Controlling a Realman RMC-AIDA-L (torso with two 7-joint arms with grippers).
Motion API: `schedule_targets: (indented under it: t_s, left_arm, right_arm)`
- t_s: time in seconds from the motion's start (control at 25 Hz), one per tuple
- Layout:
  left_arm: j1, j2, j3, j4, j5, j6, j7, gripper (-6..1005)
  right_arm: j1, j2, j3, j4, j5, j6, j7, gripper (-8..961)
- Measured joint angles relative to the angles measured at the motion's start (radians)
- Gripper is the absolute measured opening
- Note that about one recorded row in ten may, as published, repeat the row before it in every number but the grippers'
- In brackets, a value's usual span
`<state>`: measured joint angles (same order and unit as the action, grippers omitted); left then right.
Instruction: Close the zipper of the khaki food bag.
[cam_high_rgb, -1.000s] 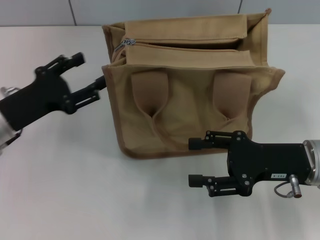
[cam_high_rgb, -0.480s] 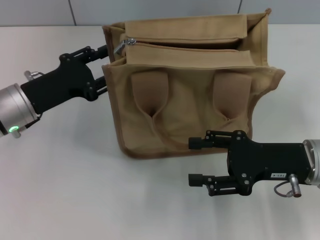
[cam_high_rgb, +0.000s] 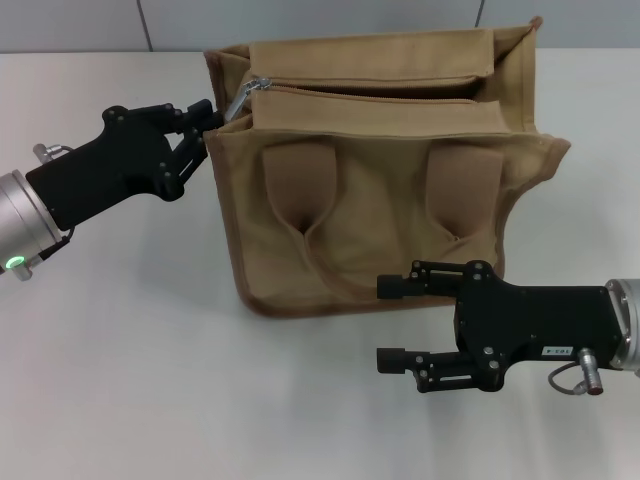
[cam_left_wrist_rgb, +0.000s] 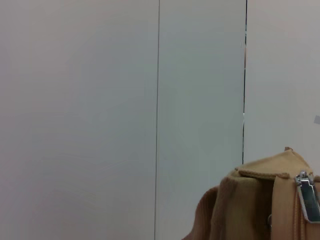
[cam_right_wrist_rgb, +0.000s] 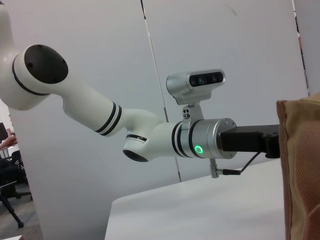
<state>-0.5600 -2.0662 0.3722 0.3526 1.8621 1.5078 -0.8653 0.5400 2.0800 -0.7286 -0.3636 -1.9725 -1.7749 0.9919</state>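
My left gripper is shut and empty beside the bag's corner (cam_high_rgb: 222, 128) next to the slider. It should open and hold the zipper's end while my right gripper takes the pull tab (cam_high_rgb: 239, 102).
The khaki food bag (cam_high_rgb: 380, 200) stands upright on the white table, its one strap handle hanging in a loop down the front. The zipper (cam_high_rgb: 360, 88) runs along its top and is open, with the silver slider (cam_high_rgb: 260, 82) at the bag's left end. The pull tab (cam_high_rgb: 238, 99) slants out toward my left gripper (cam_high_rgb: 214, 115), whose fingers are drawn together, empty, beside the tab's end at the bag's top left corner. The left wrist view shows the bag corner (cam_left_wrist_rgb: 240, 205) and the tab (cam_left_wrist_rgb: 310, 202). My right gripper (cam_high_rgb: 382, 323) is open and empty, low in front of the bag's right half.
The white table (cam_high_rgb: 150, 350) stretches to the left and in front of the bag. A grey panelled wall (cam_high_rgb: 300, 20) stands right behind the bag. The right wrist view shows my left arm (cam_right_wrist_rgb: 200, 140) reaching to the bag's edge (cam_right_wrist_rgb: 302, 170).
My left gripper moved right and up to the bag's top left corner, and its fingers closed from wide open beside the pull tab, without holding it. The tab now slants toward it. The right arm has not moved.
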Motion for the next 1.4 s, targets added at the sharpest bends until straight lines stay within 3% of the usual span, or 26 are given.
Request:
schedule_targets:
  t_s: [0.16,0.36,0.88,1.12,1.4]
  left_arm:
    - [0.0,0.0,-0.001,-0.002,0.0,0.0,-0.001,112]
    - [0.002,0.0,-0.001,-0.002,-0.011,0.003,-0.001,-2]
    - [0.01,0.005,0.005,0.009,-0.037,0.041,-0.02,29]
    - [0.022,0.019,0.01,0.017,-0.034,0.055,-0.055,44]
    - [0.023,0.023,0.079,0.041,-0.027,0.077,-0.057,269]
  right_arm:
    - [0.0,0.0,0.0,0.0,0.0,-0.001,0.0,686]
    - [-0.001,0.001,0.0,0.0,0.009,-0.001,0.001,681]
    - [-0.005,0.002,0.0,0.0,0.013,-0.001,0.001,668]
    - [-0.003,0.002,0.0,0.0,0.014,0.003,0.001,662]
    - [-0.001,0.002,0.0,0.0,0.014,0.004,0.001,655]
